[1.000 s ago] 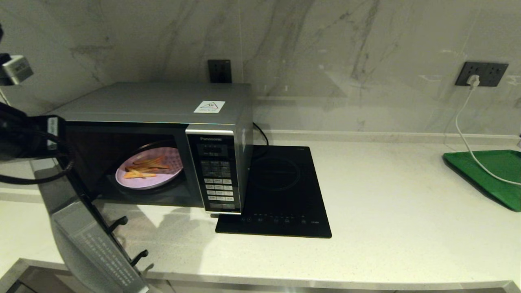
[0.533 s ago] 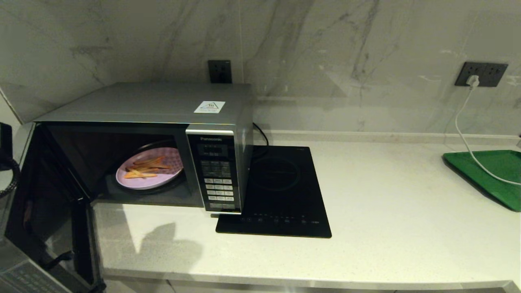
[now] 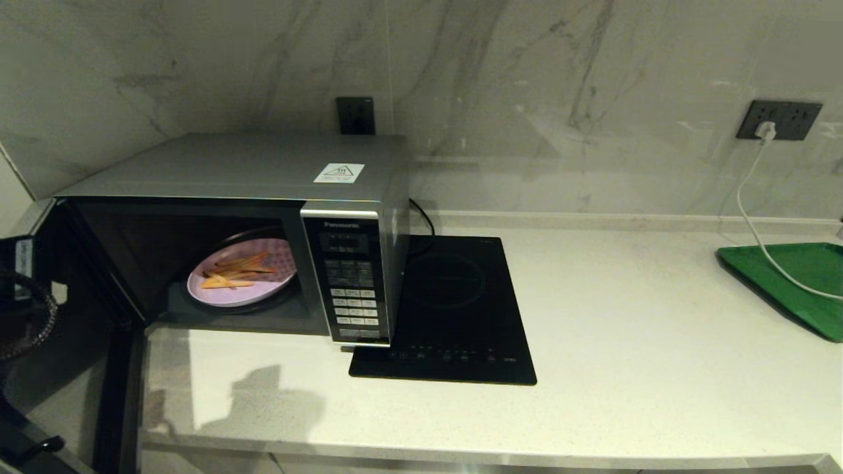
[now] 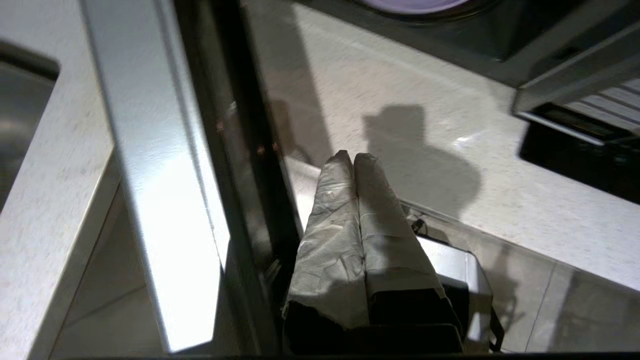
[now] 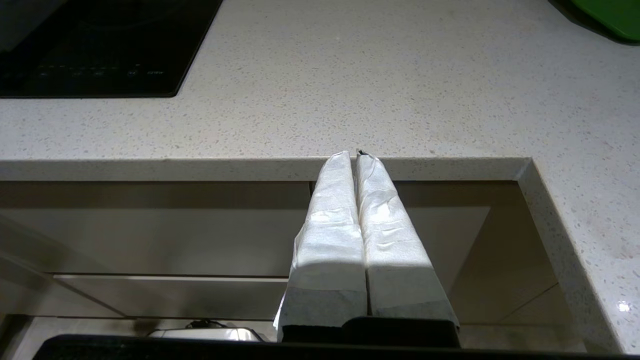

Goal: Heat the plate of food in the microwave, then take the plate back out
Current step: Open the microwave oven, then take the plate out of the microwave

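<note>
The microwave door (image 3: 117, 383) crowds my left gripper's way to the lilac plate, so next I push the door wider, then turn back and take the plate's rim (image 3: 196, 295).
The silver-grey microwave (image 3: 263, 168) stands at the counter's left with its dark glass door (image 3: 79, 382) swung wide open to the left. Inside, on the turntable, lies the lilac plate of food (image 3: 240, 282) with orange-yellow fries. Only the plate's rim (image 4: 415, 4) shows in the left wrist view. My left gripper (image 4: 354, 157) is shut and empty, hovering beside the open door's edge (image 4: 160, 200) at the counter's front. Part of the left arm (image 3: 23, 316) shows at the head view's left border. My right gripper (image 5: 355, 155) is shut and empty, parked below the counter's front edge.
A flat black induction hob (image 3: 454, 309) lies right of the microwave. A green tray (image 3: 797, 283) sits at the far right with a white cable (image 3: 757, 217) draped across it from a wall socket. A sink (image 4: 20, 110) lies left of the door.
The microwave door has swung from half open to wide open on the left. My left arm has dropped from the upper left to the lower left border.
</note>
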You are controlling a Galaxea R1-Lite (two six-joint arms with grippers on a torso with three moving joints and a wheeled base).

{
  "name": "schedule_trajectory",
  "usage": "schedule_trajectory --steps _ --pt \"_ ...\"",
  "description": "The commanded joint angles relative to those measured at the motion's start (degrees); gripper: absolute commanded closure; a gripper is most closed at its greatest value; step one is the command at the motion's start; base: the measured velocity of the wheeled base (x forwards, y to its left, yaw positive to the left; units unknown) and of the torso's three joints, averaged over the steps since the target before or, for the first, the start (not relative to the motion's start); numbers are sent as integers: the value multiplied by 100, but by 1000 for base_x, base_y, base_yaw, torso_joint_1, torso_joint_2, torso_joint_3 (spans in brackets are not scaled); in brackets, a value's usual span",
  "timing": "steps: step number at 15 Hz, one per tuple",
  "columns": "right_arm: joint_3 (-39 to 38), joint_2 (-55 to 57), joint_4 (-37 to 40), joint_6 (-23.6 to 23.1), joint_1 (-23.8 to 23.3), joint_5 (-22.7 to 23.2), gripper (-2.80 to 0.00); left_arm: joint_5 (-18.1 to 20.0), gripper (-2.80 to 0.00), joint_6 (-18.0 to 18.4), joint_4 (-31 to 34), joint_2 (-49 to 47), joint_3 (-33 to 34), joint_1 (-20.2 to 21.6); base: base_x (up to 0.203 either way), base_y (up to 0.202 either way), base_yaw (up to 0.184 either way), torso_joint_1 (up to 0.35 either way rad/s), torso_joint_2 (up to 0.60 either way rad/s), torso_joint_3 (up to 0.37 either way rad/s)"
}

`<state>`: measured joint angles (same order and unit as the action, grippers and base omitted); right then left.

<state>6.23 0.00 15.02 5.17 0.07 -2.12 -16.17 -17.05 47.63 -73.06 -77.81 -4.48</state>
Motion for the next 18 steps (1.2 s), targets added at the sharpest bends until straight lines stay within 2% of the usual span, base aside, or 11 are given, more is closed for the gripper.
schedule_trajectory --steps 1,5,9,11,14,16,18 --pt "1 0 10 2 1 1 0 -16 0 0 27 -121 127 557 0 0 0 0 0 0" --pt "1 0 10 2 1 1 0 -6 0 118 22 -80 133 1735 0 0 0 0 0 0" --pt "1 0 10 2 1 1 0 35 0 488 -266 -8 137 2741 0 0 0 0 0 0" --pt "1 0 10 2 1 1 0 146 0 762 -358 147 155 2838 0 0 0 0 0 0" --pt "1 0 10 2 1 1 0 399 0 843 -358 130 421 2819 0 0 0 0 0 0" --pt "1 0 10 2 1 1 0 816 0 788 -360 0 654 2772 0 0 0 0 0 0" --pt "1 0 10 2 1 1 0 1209 0 474 -360 -234 840 2762 0 0 0 0 0 0"
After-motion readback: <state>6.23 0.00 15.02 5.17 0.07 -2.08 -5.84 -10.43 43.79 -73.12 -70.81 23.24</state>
